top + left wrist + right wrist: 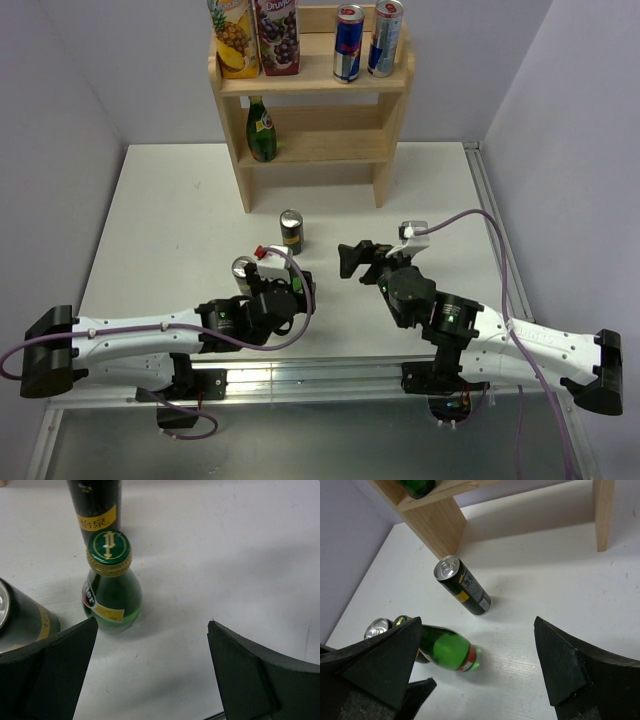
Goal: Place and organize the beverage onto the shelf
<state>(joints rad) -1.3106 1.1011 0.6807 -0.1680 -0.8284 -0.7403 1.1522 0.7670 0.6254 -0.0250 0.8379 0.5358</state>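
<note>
The small green bottle is standing upright and the gap between it and the second can is free, so the robot's left gripper should keep going toward the bottle's body [113, 600] and close there.
The wooden shelf [312, 83] stands at the far side; its leg shows in the right wrist view [437, 522]. Its top tier holds two juice cartons [257, 38] and two cans [366, 40]. A green bottle [261, 130] stands on the bottom tier. On the table stand a black can [291, 231] [463, 586], a second can [243, 268] [20, 622] and a small green bottle [111, 592] [442, 647]. My left gripper [288, 288] [152, 675] is open and empty, the bottle just ahead and left of its gap. My right gripper [352, 258] [477, 672] is open and empty, off to the bottle's right.
The table's metal rail [300, 375] runs along the near edge, and another rail [495, 230] along the right. Grey walls close in on the left, right and back. The shelf's bottom tier [320, 148] has room beside the bottle.
</note>
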